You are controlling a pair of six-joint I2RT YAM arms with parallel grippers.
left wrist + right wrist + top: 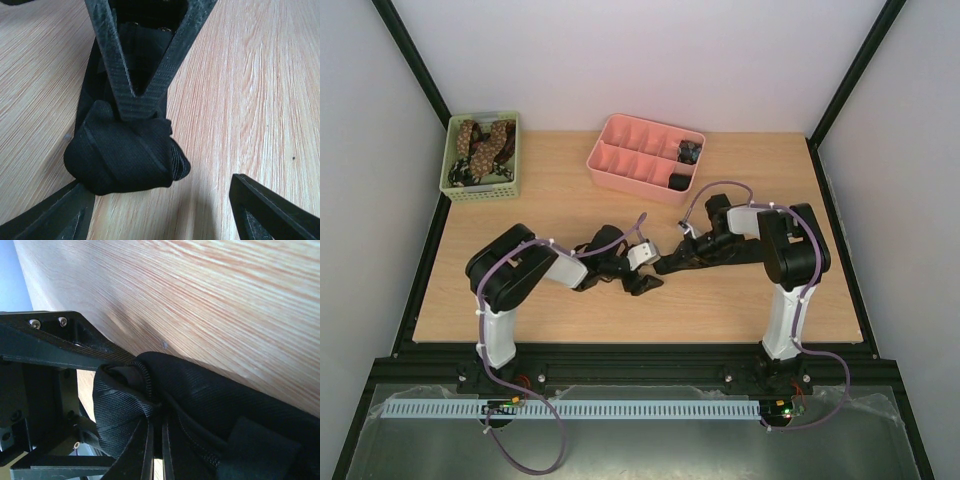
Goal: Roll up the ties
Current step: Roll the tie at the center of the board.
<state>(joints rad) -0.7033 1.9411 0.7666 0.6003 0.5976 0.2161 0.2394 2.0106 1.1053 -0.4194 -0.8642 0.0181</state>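
Note:
Next, my left gripper pinches the coil's sides (74, 154) square before rolling, because the coil is crooked to the tie's length, with its layers sticking out at one edge (179, 161).
A black tie (125, 155) lies on the wooden table as a loose coil, with its unrolled length running off behind it. My right gripper (156, 440) is shut on the coil's fabric, and in the left wrist view its closed fingers (132, 95) come down onto the top of the coil. The left gripper (157, 187) is open around the coil. One of its fingers (45, 220) is touching the coil's left side and the other (270, 210) stands well apart on the right. In the top view both grippers meet over the black tie (646, 284) at mid-table.
A green basket (450, 170) at the back left holds several loose brown spotted ties (482, 146). A pink divided tray (620, 170) at the back centre holds two dark rolled ties (679, 181) on its right side. Black frame rails border the table.

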